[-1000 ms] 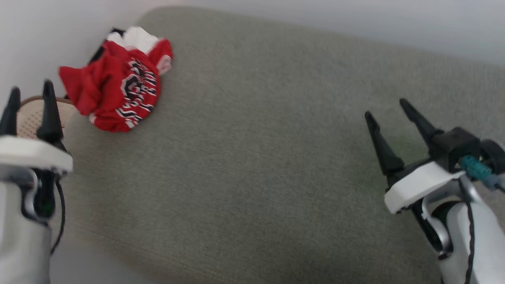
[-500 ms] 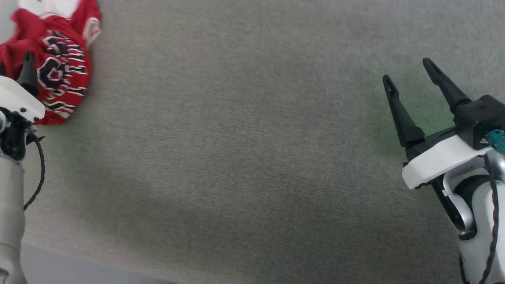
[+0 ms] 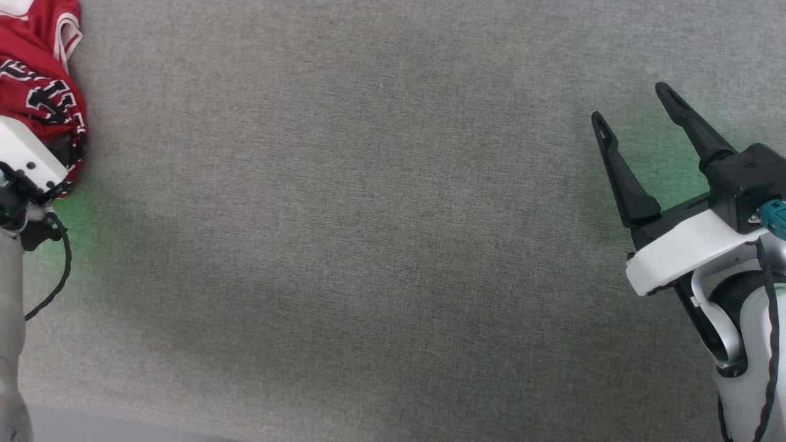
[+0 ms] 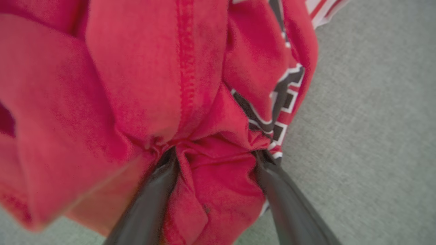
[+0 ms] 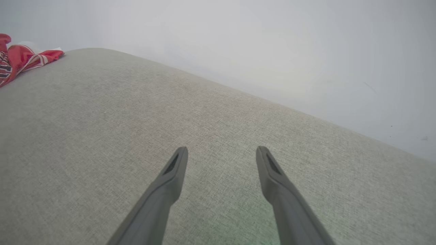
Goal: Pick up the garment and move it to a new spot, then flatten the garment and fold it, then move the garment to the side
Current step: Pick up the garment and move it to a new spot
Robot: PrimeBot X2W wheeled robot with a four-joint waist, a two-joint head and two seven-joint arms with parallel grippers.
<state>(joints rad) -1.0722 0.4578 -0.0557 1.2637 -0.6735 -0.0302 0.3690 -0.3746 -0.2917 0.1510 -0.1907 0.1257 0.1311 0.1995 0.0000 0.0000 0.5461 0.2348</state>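
Observation:
The garment (image 3: 29, 44) will stay partly bunched when the robot's right gripper pulls the cloth, because the black lettering (image 3: 53, 100) bends into loose folds.
The garment (image 3: 38, 67), red with black white-outlined lettering, lies crumpled at the far left of a grey cushion (image 3: 368, 215). In the left wrist view, my left gripper (image 4: 214, 154) has its two dark fingers (image 4: 289, 207) pushed into the garment (image 4: 143, 85), jaws spread, with a bunched red fold between them. The head view has the left gripper's white housing (image 3: 27, 161) over the garment's near edge, its fingertips buried in cloth. My right gripper (image 3: 631, 103) hovers open above bare cushion at the right, far from the garment (image 5: 24, 58), with nothing between its fingers (image 5: 221, 149).
The cushion's front edge and a strip of pale floor (image 3: 92, 430) run along the bottom left of the head view. A pale wall (image 5: 272, 51) rises behind the cushion's rounded back edge.
The head camera has swung, sliding the garment to the picture's upper left. My left gripper has moved from short of the garment into its folds. The right gripper stays open over the cushion.

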